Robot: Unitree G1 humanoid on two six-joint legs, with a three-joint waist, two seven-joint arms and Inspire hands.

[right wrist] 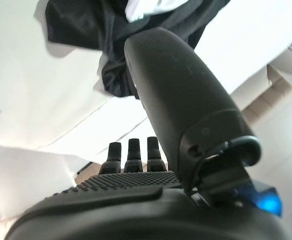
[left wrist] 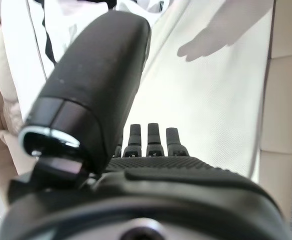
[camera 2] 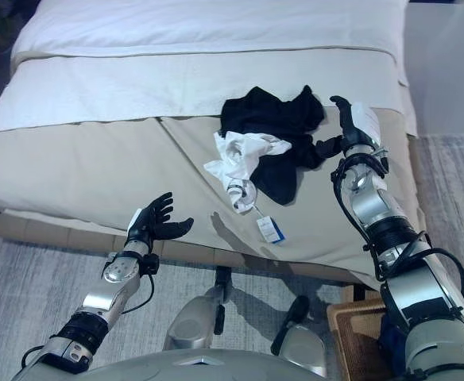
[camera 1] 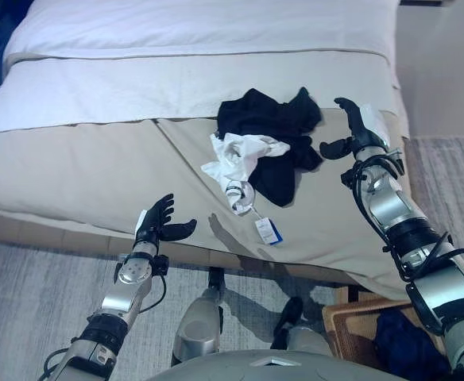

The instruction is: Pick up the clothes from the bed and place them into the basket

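Note:
A thin string [camera 1: 257, 213] connects the small tag [camera 1: 268, 231] to the white garment, so I expect the tag to follow and hang below when I lift the white garment.
A black garment [camera 1: 272, 127] lies crumpled on the beige bed cover [camera 1: 97, 171], with a white garment [camera 1: 240, 159] on its near left side and a small tag [camera 1: 268, 231] trailing toward the bed's front edge. My right hand [camera 1: 357, 127] hovers open just right of the black garment, thumb toward it, holding nothing. My left hand [camera 1: 159, 222] is open at the bed's front edge, well left of the clothes. The right wrist view shows the black garment [right wrist: 81, 25] past my straight fingers [right wrist: 131, 152]. The basket [camera 1: 351, 325] sits at the lower right, a dark blue item [camera 1: 407, 345] inside.
The bed's far half is covered by a white sheet [camera 1: 200, 48]. A grey carpet [camera 1: 25, 302] lies before the bed. The wicker basket stands on the floor by the bed's near right corner, under my right arm.

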